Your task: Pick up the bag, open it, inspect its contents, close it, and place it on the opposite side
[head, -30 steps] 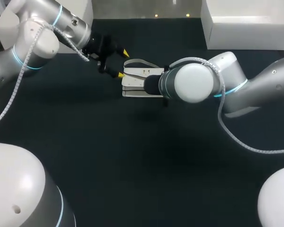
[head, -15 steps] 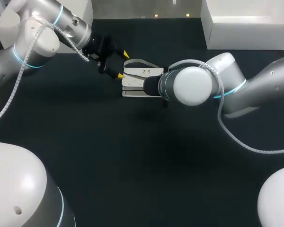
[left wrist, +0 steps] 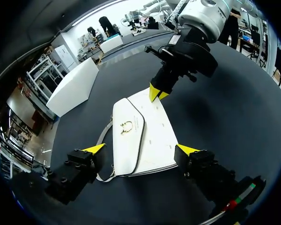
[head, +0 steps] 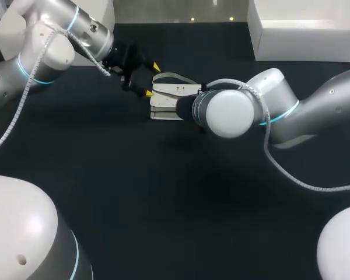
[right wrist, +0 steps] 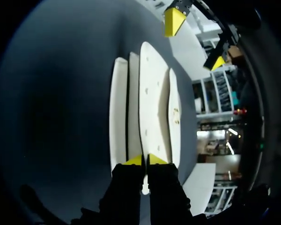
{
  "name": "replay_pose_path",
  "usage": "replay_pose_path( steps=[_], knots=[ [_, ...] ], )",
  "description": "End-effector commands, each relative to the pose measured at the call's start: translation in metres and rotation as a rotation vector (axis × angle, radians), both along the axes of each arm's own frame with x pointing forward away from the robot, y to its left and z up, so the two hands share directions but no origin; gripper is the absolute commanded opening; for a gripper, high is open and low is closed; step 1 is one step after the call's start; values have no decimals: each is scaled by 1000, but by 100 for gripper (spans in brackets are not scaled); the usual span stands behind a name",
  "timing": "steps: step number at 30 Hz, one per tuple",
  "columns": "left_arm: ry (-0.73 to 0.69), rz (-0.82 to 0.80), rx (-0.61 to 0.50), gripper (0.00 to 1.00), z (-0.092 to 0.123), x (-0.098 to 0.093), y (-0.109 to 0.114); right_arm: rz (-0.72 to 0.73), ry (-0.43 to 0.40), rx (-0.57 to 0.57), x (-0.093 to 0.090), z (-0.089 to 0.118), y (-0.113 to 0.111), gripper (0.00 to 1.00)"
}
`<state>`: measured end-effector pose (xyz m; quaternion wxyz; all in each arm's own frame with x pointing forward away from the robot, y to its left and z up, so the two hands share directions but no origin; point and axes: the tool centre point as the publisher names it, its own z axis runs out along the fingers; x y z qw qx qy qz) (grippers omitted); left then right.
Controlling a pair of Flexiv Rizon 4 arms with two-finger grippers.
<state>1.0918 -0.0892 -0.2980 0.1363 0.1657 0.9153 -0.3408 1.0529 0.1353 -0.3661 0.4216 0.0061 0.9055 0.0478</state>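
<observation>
My gripper will make the flap swing back toward the strap side of the bag when I lift it, because the flap's dark edge runs loose across the bag's front.
A white handbag with a grey strap lies flat on the dark table; its flap and gold clasp face up. My left gripper is at the bag's left end, open, its yellow tips straddling the bag without touching it. In the head view my right arm's wrist hides its own gripper. In the left wrist view that right gripper is at the bag's far edge, tips together. The right gripper is shut on a thin edge of the bag, a sliver of white showing between its fingers.
A white box stands at the table's far right, and another white box at the far left behind my left arm. Dark tabletop stretches in front of the bag.
The right gripper's fingers have come together on the bag's edge, and the right arm's wrist has shifted slightly left. The left arm and the bag have stayed put.
</observation>
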Motion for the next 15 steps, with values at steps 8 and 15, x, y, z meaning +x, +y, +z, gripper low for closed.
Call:
replay_pose_path(
  steps=[8, 15],
  knots=[
    [-146, -42, -58, 100, -6, -10, -6, -9, -26, 13, -3, -3, 1, 0],
    [-193, -89, -37, 92, -13, -8, -14, -9, -26, 13, -3, -3, 1, 0]
  ],
)
